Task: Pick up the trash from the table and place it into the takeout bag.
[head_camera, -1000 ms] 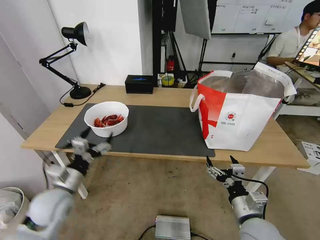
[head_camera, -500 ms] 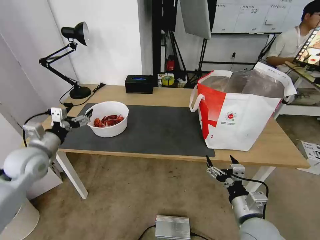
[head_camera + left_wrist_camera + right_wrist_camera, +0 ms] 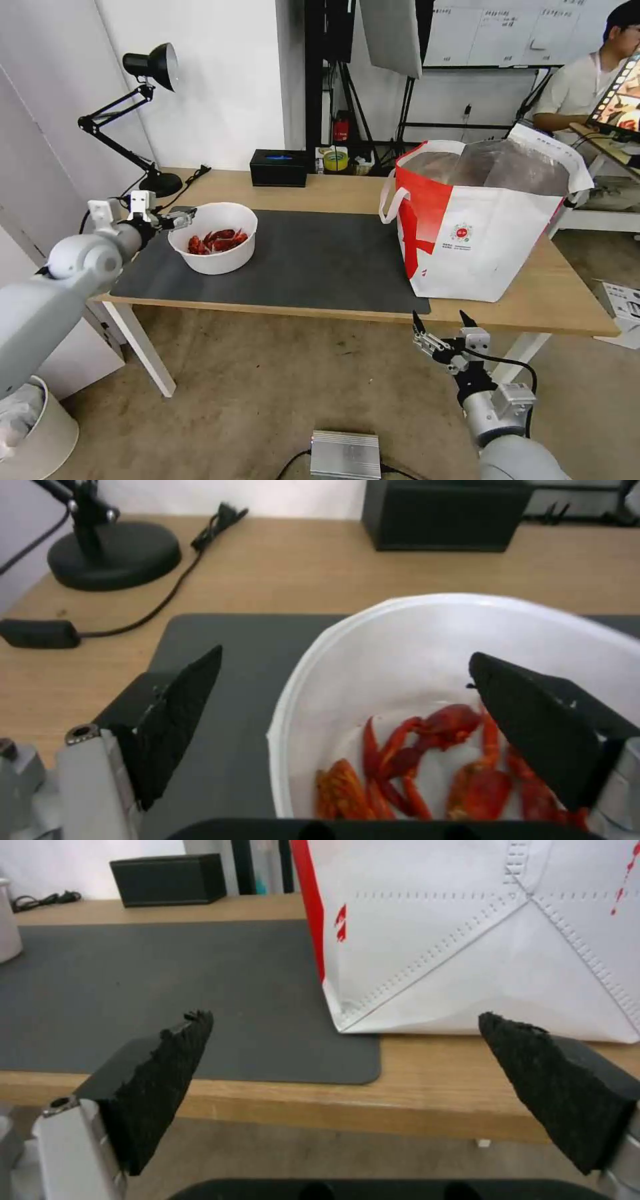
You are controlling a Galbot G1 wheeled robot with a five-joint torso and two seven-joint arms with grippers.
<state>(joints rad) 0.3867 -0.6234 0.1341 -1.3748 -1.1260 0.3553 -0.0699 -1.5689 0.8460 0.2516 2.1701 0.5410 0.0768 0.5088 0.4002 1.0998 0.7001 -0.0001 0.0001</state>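
The white round bowl [image 3: 223, 263] will keep the red crayfish shells [image 3: 217, 241] inside as it tips while I carry it, since they sit well below the bowl's rim.
The trash on the table [image 3: 333, 190] is a white round bowl [image 3: 213, 239] with red crayfish shells [image 3: 217, 241], standing at the left end of the dark grey mat [image 3: 313, 260]. My left gripper [image 3: 175, 217] is open at the bowl's left rim. In the left wrist view the rim [image 3: 293, 720] runs between the fingers [image 3: 180, 715], one over the mat and one over the shells [image 3: 427, 775]. The takeout bag [image 3: 480, 227], white and red with foil lining, stands open at the table's right end. My right gripper [image 3: 440, 328] hangs open just off the front edge, facing the bag [image 3: 480, 940].
A black desk lamp [image 3: 150, 120] and its cable sit at the back left corner, close behind the bowl. A black tissue box [image 3: 279, 167] stands at the back edge. On the floor lie a metal box [image 3: 345, 455] and a white bin [image 3: 33, 433].
My left arm moved back from near the table's front edge, swung out to the left, then came in to the bowl's left rim. The right arm has not moved.
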